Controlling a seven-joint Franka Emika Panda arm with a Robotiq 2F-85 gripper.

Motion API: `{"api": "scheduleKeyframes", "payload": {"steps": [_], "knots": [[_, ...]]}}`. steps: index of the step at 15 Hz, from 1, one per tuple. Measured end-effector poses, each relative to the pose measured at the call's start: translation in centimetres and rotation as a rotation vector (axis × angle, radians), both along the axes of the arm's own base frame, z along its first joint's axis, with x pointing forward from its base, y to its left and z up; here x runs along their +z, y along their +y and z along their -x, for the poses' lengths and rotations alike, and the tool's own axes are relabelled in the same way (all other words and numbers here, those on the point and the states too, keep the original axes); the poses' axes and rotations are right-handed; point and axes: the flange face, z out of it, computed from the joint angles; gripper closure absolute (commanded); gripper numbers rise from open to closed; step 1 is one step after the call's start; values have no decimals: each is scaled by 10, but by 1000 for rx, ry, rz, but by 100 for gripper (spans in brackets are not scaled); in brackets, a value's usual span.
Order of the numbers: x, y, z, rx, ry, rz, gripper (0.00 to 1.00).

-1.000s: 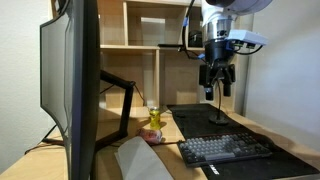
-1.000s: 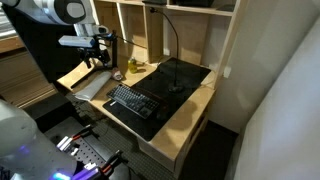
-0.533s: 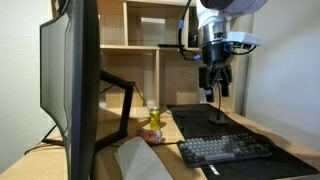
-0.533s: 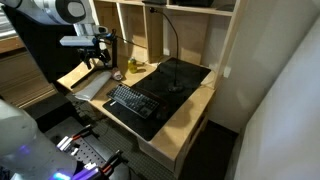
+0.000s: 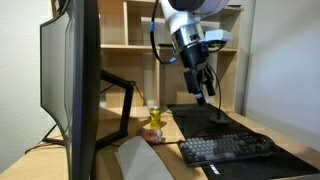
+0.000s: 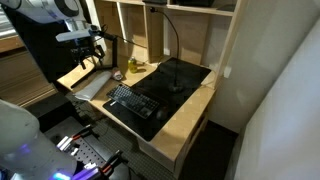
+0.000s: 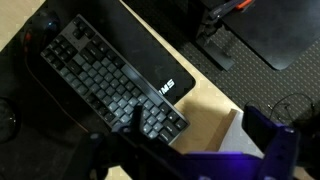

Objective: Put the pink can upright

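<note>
The robot's gripper is above the desk edge (image 7: pixel 203 108) near the keyboard, far from the can, so it should move across to the pink can (image 5: pixel 152 136) before it goes down.
The pink can (image 5: pixel 152 135) shows as a small pink shape low on the desk, right beside a yellow drink can (image 5: pixel 153 119) with a silver top; it lies on its side. In an exterior view it is only a tiny spot next to the yellow can (image 6: pixel 132 67). My gripper (image 5: pixel 202 84) hangs high in the air, above and to the right of the can, well apart from it. In the wrist view the gripper (image 7: pixel 195 140) is open with nothing between its fingers, over the desk edge near the keyboard (image 7: pixel 110 85). The can is out of the wrist view.
A large monitor (image 5: pixel 75 90) on an arm stands at the left. The keyboard (image 5: pixel 225 148) lies on a black mat (image 6: pixel 170 80). A thin black stand (image 5: pixel 217 118) rises from the mat. Wooden shelves (image 5: pixel 140 40) close off the back.
The arm has swung left, toward the monitor side, and the gripper has tilted. Its jaws stayed open. The two cans have not moved.
</note>
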Motion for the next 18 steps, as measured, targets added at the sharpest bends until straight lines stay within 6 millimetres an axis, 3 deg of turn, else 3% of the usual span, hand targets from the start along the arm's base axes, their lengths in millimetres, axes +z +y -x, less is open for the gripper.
{"api": "scheduleKeyframes", "payload": {"steps": [4, 6, 8, 11, 14, 16, 18], "knots": [[1, -6, 1, 4, 9, 20, 0], [-12, -13, 2, 30, 65, 100, 0], [-29, -13, -12, 67, 129, 153, 0], [-40, 6, -50, 146, 172, 166, 0], [-30, 41, -89, 190, 97, 81, 0], [-21, 60, -102, 200, 41, 12, 0], [-17, 64, -105, 200, 31, -2, 0]]}}
